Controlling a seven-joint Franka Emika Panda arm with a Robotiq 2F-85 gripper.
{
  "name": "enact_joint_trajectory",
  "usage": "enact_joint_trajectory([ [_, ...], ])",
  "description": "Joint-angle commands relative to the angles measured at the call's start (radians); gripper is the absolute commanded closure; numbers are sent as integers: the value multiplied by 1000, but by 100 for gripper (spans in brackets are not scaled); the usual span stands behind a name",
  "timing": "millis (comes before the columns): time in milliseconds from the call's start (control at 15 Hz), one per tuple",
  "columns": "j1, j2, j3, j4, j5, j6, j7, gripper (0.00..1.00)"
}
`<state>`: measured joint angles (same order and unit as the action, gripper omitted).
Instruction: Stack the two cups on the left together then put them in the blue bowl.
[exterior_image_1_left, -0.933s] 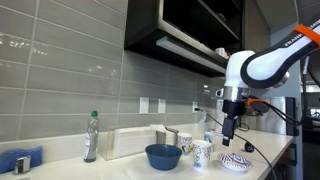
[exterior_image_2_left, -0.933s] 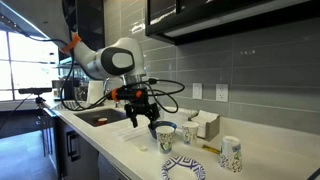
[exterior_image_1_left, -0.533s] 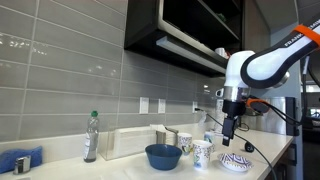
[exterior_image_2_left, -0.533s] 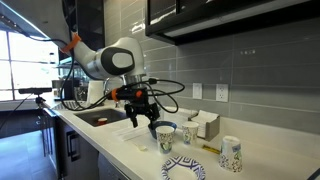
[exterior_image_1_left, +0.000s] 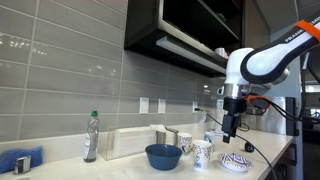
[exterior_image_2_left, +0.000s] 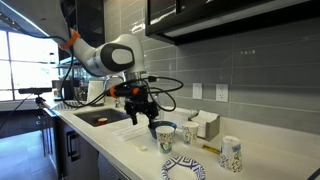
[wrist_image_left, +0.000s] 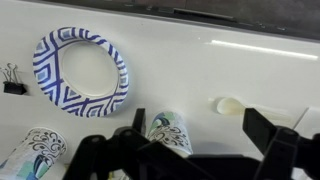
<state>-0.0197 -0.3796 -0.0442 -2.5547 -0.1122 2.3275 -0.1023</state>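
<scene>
Next, I go back over the cup nearest the dish and grip its rim (exterior_image_2_left: 165, 129) before I stack, because my gripper's open fingers are over empty counter (wrist_image_left: 208, 126) beside that cup.
Two white cups with a blue-grey pattern stand on the counter in an exterior view, one (exterior_image_1_left: 184, 142) behind the other (exterior_image_1_left: 202, 153). The dark blue bowl (exterior_image_1_left: 163, 155) sits just beside them. My gripper (exterior_image_1_left: 230, 128) hangs open and empty above the counter, past the cups on the side away from the bowl. In the wrist view the open jaws (wrist_image_left: 200, 125) frame a patterned cup and part of a white spoon on the counter. One cup (wrist_image_left: 170, 133) stands just inside one finger and another cup (wrist_image_left: 35, 150) shows at the lower edge. In an exterior view my gripper (exterior_image_2_left: 143, 118) hovers next to a cup (exterior_image_2_left: 165, 135).
A shallow white dish with a dark blue pattern (wrist_image_left: 80, 70) lies on the counter and also shows in both exterior views (exterior_image_1_left: 235, 161) (exterior_image_2_left: 183, 167). Nearby are a black binder clip (wrist_image_left: 12, 80), a small white blob (wrist_image_left: 230, 105), a bottle (exterior_image_1_left: 91, 137), a further cup (exterior_image_2_left: 230, 153) and a tiled wall behind.
</scene>
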Motion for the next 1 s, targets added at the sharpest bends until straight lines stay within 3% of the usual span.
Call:
enact_joint_trajectory([
  [0,-12,-44,9,45,33,-113,75,0],
  [267,-15,-4,12,127,65,-187,169,0],
  [933,-28,239,-17,289,104,-164,182,0],
])
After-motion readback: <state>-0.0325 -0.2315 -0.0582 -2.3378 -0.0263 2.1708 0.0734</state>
